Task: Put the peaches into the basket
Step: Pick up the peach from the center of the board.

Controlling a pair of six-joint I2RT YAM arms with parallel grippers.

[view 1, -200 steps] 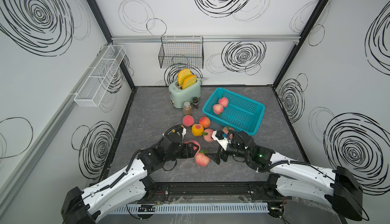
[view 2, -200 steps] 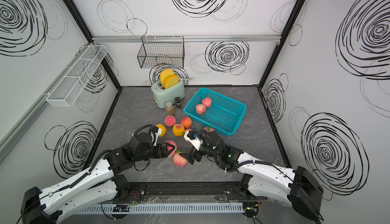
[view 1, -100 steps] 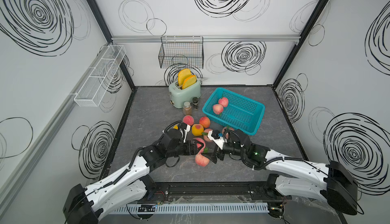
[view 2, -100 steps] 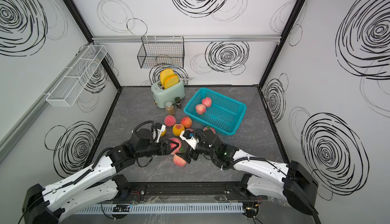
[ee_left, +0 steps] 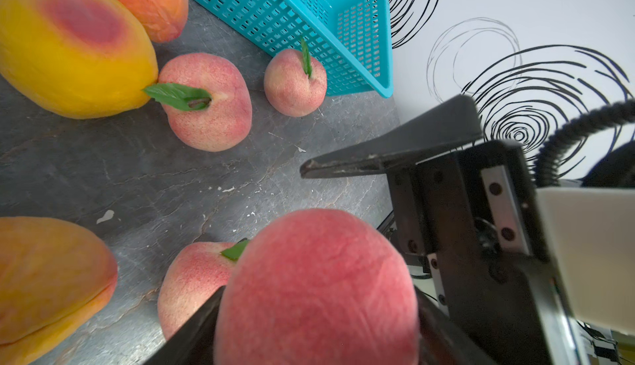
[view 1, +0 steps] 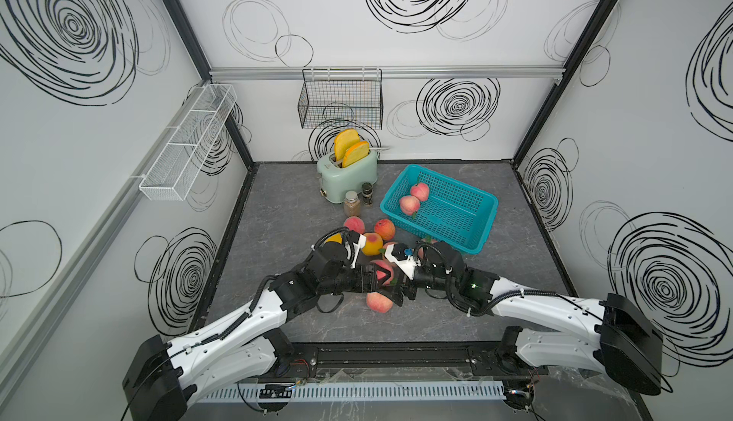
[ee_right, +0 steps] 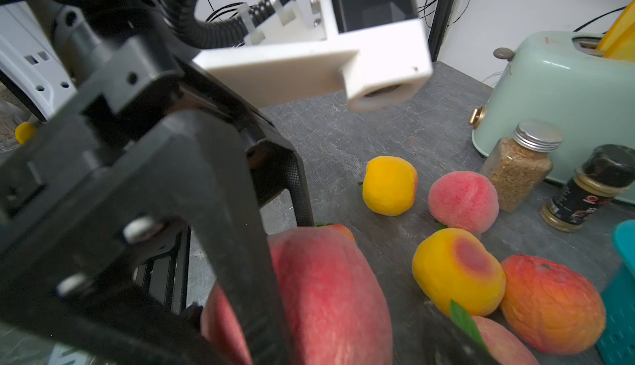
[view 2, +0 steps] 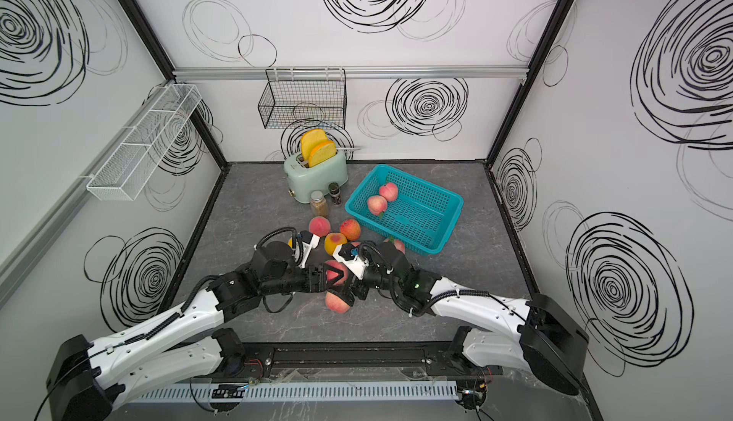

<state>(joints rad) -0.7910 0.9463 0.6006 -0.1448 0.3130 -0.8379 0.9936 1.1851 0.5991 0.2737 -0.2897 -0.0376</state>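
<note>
The teal basket (view 1: 446, 211) is on the side of my right gripper, so my right gripper should grip the peach in my left gripper (view 1: 382, 270) and take it to the basket.
My left gripper (view 1: 381, 276) is shut on a pink-red peach (view 1: 384, 269), held just above the floor. In the left wrist view that peach (ee_left: 316, 287) fills the space between my fingers. My right gripper (view 1: 398, 280) is open and faces it, jaws either side of the same peach (ee_right: 330, 294). Another peach (view 1: 378, 302) lies on the floor just below them. Several loose peaches (view 1: 372, 243) lie between the arms and the teal basket (view 1: 456, 216). Two peaches (view 1: 409, 205) lie in the basket's left end.
A mint toaster (view 1: 349, 175) with toast slices stands at the back, with two spice jars (view 1: 352, 203) in front of it. A black wire basket (view 1: 341, 105) hangs on the back wall and a white mesh rack (view 1: 186, 145) on the left wall.
The left gripper has carried its peach to the right. The open right gripper has moved left until its jaws stand around that peach.
</note>
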